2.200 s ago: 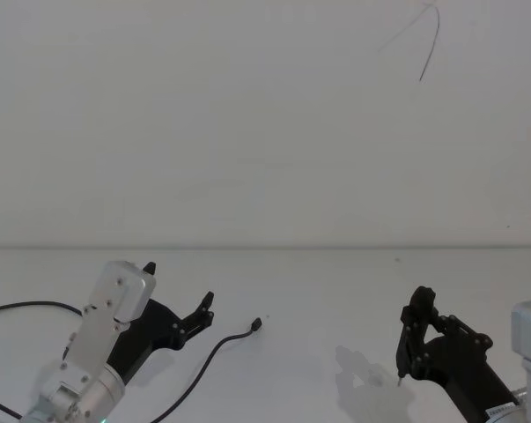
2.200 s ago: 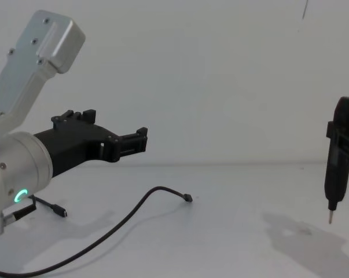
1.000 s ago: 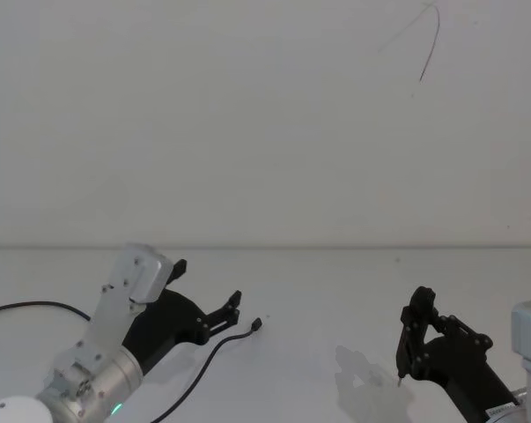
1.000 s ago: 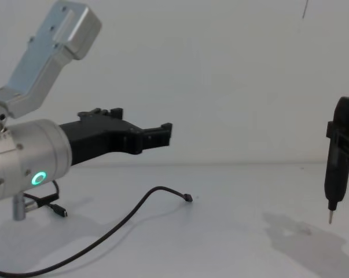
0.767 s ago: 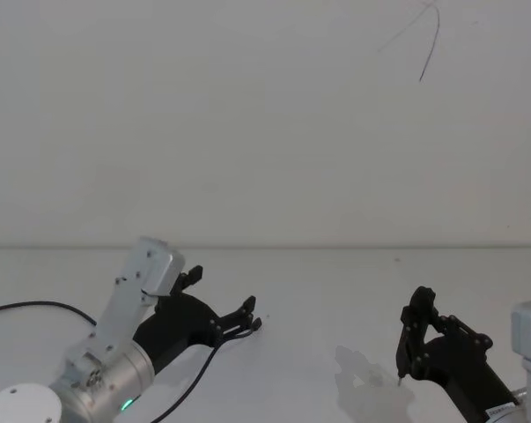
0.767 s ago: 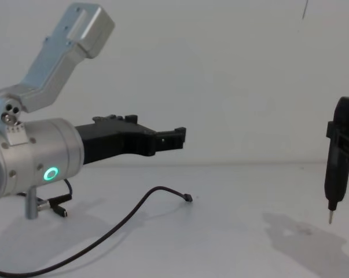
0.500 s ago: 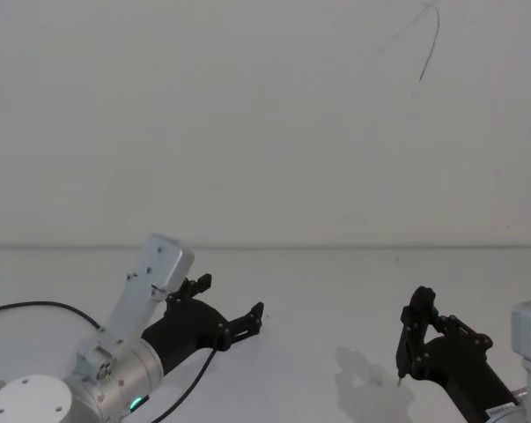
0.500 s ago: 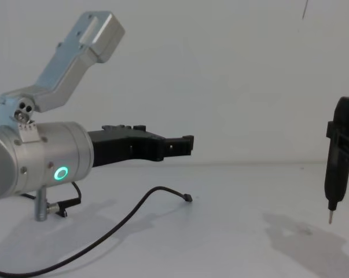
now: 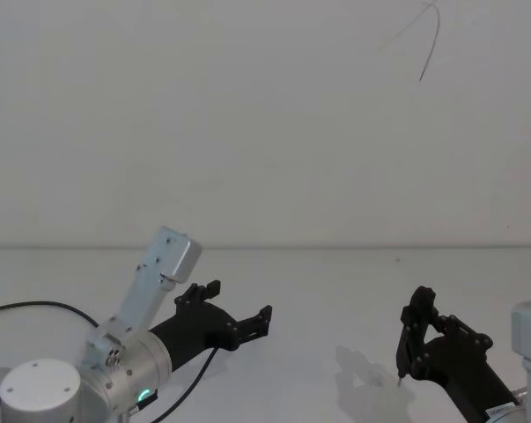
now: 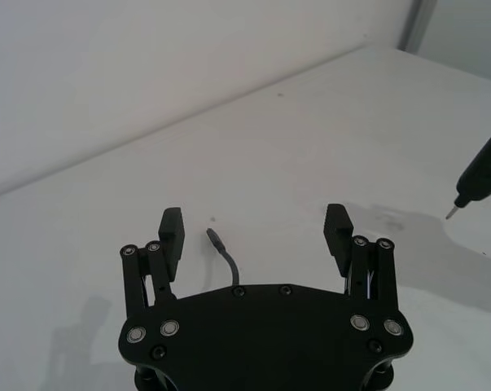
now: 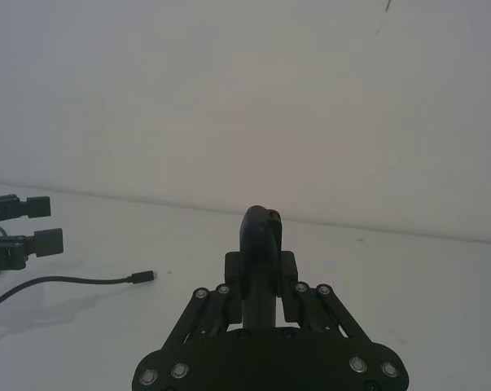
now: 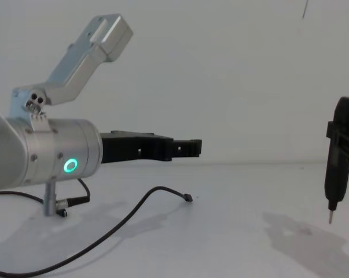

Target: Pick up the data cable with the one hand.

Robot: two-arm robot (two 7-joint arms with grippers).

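My gripper is going to lift the data cable, which arches clear of its shadow (image 12: 154, 222), so its plug end (image 12: 187, 197) should keep sticking out in a gentle curve when I lift it.
The data cable (image 12: 140, 204) is a thin black cord curving across the white table to a small plug (image 12: 187, 198). My left gripper (image 12: 193, 147) hovers open above that plug end, clear of the table. In the left wrist view the plug (image 10: 213, 235) lies on the table between the spread fingers of the left gripper (image 10: 254, 224), nearer one finger. From the head view the left gripper (image 9: 239, 302) covers the plug, and the cable (image 9: 188, 385) trails out beneath it. My right gripper (image 9: 416, 328) is parked at the right, shut on a black pen-shaped tool (image 12: 337, 168).
A short black lead with a silver connector (image 12: 73, 201) is plugged in beneath the left arm's wrist. A black cord loop (image 9: 32, 306) runs off the left edge. The white table (image 12: 249, 243) meets a plain wall behind. The tool's tip (image 12: 330, 219) hangs just above the table.
My left arm has swung forward and to the right, carrying the open gripper over the cable's plug end. The cable and the right arm have not moved.
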